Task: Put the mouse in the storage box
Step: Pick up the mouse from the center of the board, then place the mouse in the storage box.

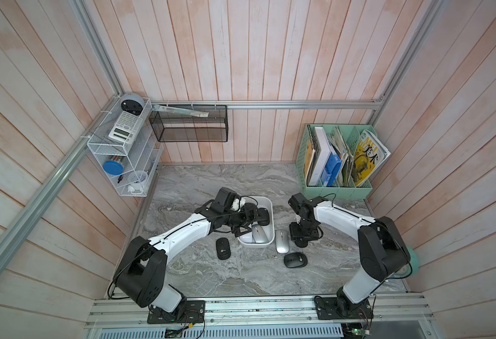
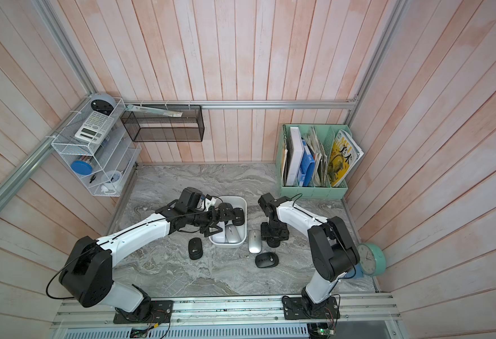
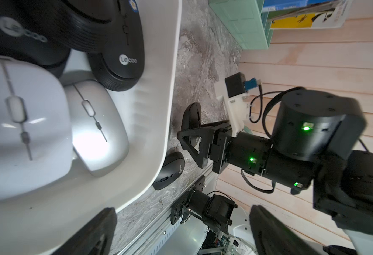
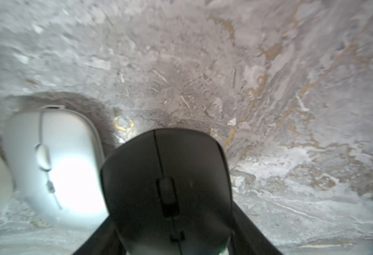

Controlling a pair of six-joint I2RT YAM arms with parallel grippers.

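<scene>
The robot's left gripper hovers above the storage box (image 1: 263,205), where the black mouse in its right gripper must go, so the left gripper should first back away over the marble (image 1: 226,232).
The white storage box (image 1: 271,209) (image 2: 245,205) stands mid-table and holds three black mice and two pale ones (image 3: 24,123). My left gripper (image 1: 241,231) (image 3: 181,223) hovers over the box's left side, open, with nothing between its fingers. Just right of the box my right gripper (image 1: 301,241) (image 4: 172,220) points down at the table, shut on a black mouse (image 4: 167,176). I cannot tell whether that mouse touches the table. A silver mouse (image 1: 282,241) (image 4: 53,167) lies between the box and this gripper.
Two more black mice lie on the marble, one left of the box (image 1: 222,248) and one near the silver mouse (image 1: 295,260). A mint-green file holder (image 1: 339,190) stands at the back right. A black mesh basket (image 1: 189,124) and white wire shelves (image 1: 117,152) hang on the walls.
</scene>
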